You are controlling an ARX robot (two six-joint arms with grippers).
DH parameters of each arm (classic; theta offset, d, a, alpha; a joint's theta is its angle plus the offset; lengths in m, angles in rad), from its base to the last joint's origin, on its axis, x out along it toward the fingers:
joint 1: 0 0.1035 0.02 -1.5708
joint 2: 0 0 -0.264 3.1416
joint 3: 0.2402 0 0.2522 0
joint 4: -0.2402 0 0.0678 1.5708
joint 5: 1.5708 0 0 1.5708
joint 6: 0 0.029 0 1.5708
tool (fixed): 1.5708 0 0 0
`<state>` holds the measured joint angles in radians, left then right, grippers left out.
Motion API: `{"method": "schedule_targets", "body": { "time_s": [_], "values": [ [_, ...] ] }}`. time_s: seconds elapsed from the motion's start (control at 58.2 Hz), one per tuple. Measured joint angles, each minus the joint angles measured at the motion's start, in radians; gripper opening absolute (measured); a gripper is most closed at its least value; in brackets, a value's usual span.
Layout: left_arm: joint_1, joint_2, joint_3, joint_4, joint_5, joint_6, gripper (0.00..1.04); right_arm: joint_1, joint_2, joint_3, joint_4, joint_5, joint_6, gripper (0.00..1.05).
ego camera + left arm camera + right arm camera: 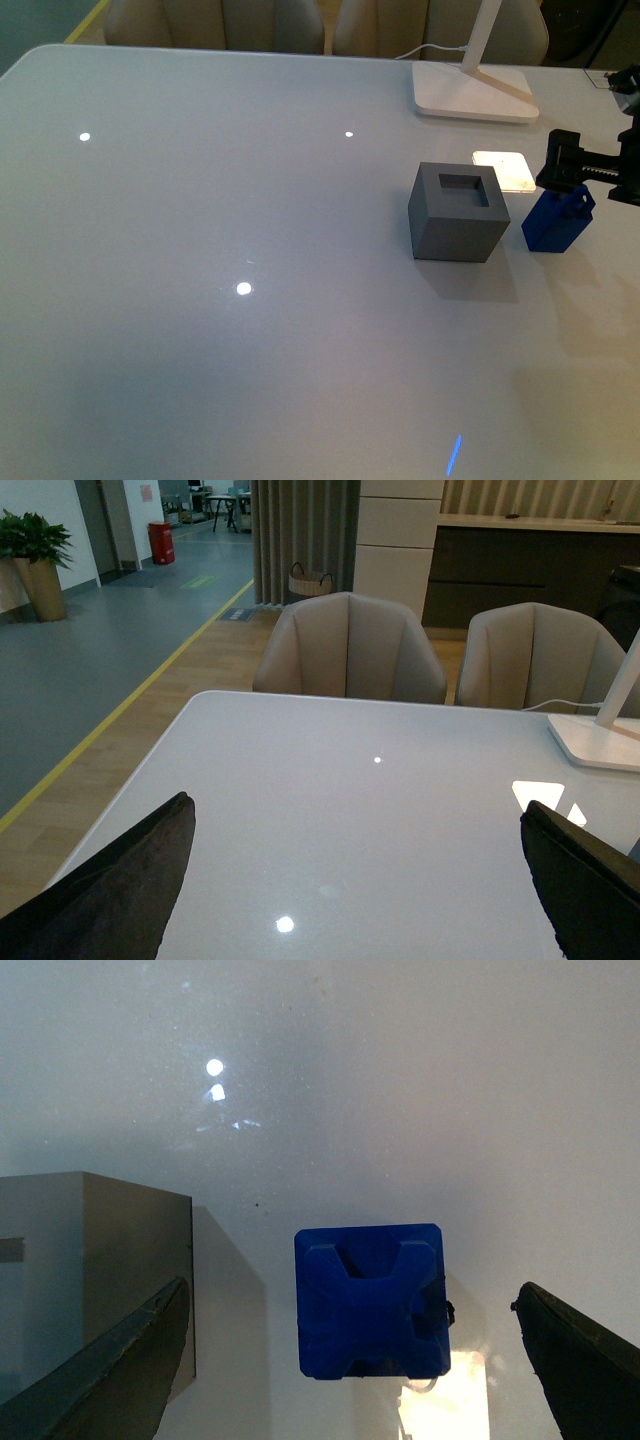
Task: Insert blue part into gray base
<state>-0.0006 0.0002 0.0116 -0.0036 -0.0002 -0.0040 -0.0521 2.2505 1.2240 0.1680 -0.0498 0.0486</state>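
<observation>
I expect the blue part (556,221) to stand well above the gray base when I lower it in, because the gray base's shallow hollow (464,191) shows its bottom close below its rim.
The gray base (458,211) is a matte cube on the white table, its square recess facing up and empty. Just to its right stands the blue part (556,223), a small deep-blue block resting on the table. My right gripper (585,180) hovers directly over the blue part, open. In the right wrist view the blue part (371,1300) lies between the spread fingers without touching them, and the gray base (95,1280) is beside it. My left gripper (355,880) is open over bare table, its dark fingertips (120,880) wide apart with nothing between them.
A white lamp with a flat base (472,92) stands at the back right, its cable trailing off behind. A bright lamp reflection (502,166) lies on the table behind the cube. Two beige chairs (348,648) stand past the far edge.
</observation>
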Motion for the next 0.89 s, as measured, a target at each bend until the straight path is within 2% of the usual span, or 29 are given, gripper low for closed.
{"method": "schedule_targets", "body": {
  "time_s": [0.361,0.515,0.584,0.635,0.893],
  "values": [
    [0.0,0.0,0.0,0.0,0.0,0.0,0.97,0.0,0.085,0.063,-0.023,0.021,0.016,0.96],
    [0.0,0.0,0.0,0.0,0.0,0.0,0.97,-0.002,0.09,0.063,-0.027,0.023,0.021,0.76],
    [0.0,0.0,0.0,0.0,0.0,0.0,0.97,-0.006,0.087,0.058,-0.027,0.023,0.025,0.58],
    [0.0,0.0,0.0,0.0,0.0,0.0,0.97,-0.008,0.076,0.045,-0.027,0.023,0.027,0.49],
    [0.0,0.0,0.0,0.0,0.0,0.0,0.97,-0.011,-0.064,-0.056,-0.044,0.011,0.054,0.46]
  ]
}}
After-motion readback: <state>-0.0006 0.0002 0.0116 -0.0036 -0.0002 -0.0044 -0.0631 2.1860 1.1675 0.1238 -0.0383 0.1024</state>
